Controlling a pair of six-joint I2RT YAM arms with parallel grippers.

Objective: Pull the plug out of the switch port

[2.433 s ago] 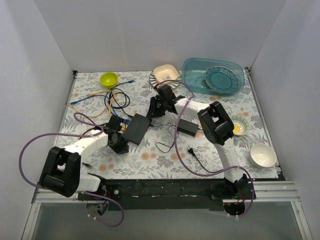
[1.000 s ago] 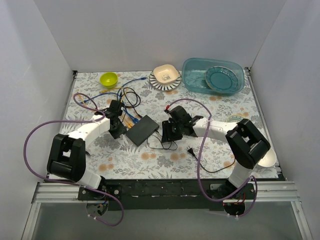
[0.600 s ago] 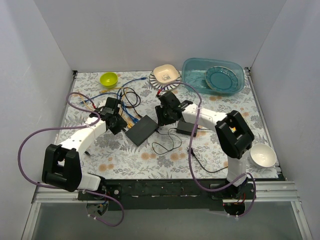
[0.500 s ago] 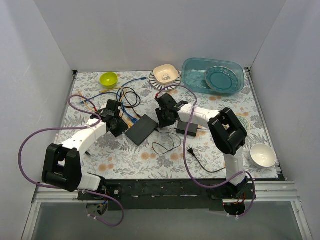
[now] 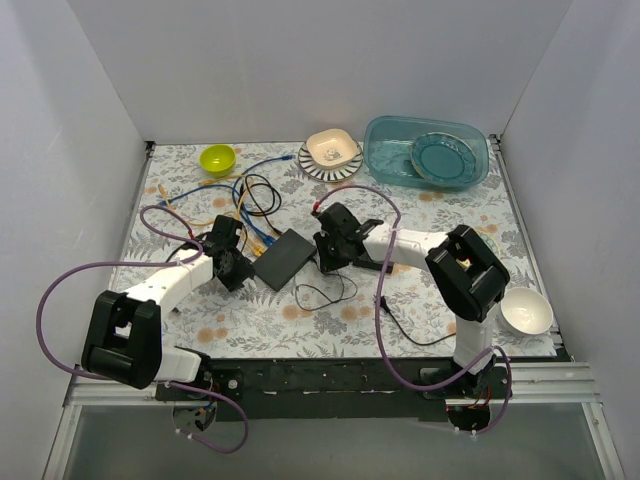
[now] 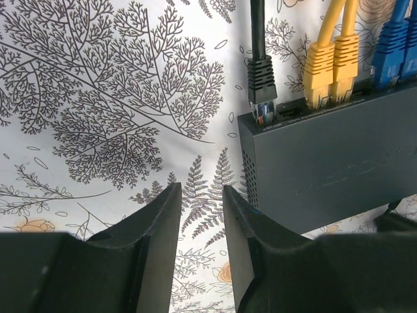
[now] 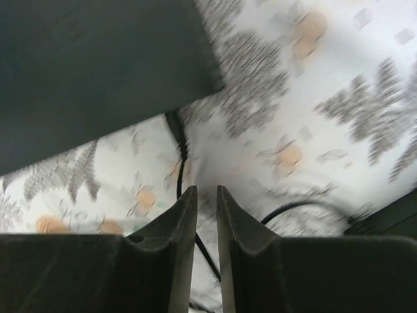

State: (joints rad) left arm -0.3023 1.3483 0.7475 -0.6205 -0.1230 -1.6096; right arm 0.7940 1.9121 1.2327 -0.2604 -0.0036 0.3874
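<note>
Next, I open my right gripper's fingers, which are shut beside the thin black cable (image 7: 180,176), and grab the cable's plug (image 7: 176,132) close against the switch's edge.
The flat black switch (image 5: 283,257) lies at the table's middle. In the left wrist view the switch (image 6: 339,169) fills the right side. A black plug (image 6: 262,78) sits at its leftmost port with its clear tip showing at the port's mouth. Two yellow plugs (image 6: 332,72) and blue plugs (image 6: 394,52) sit in further ports. My left gripper (image 5: 229,263) (image 6: 202,195) is open and empty, just left of the switch's corner. My right gripper (image 5: 331,251) (image 7: 207,192) is at the switch's right end, shut on nothing, above a thin black cable (image 7: 179,150).
A tangle of blue, yellow and black cables (image 5: 240,195) lies behind the switch. A power plug (image 5: 382,300) and thin cord lie in front. A green bowl (image 5: 217,158), a striped plate (image 5: 331,150), a teal tub (image 5: 425,150) and a white bowl (image 5: 525,310) stand around.
The right gripper has moved nearer the front, both grippers staying on either side of the switch. The switch has barely shifted. The right wrist view is motion-blurred.
</note>
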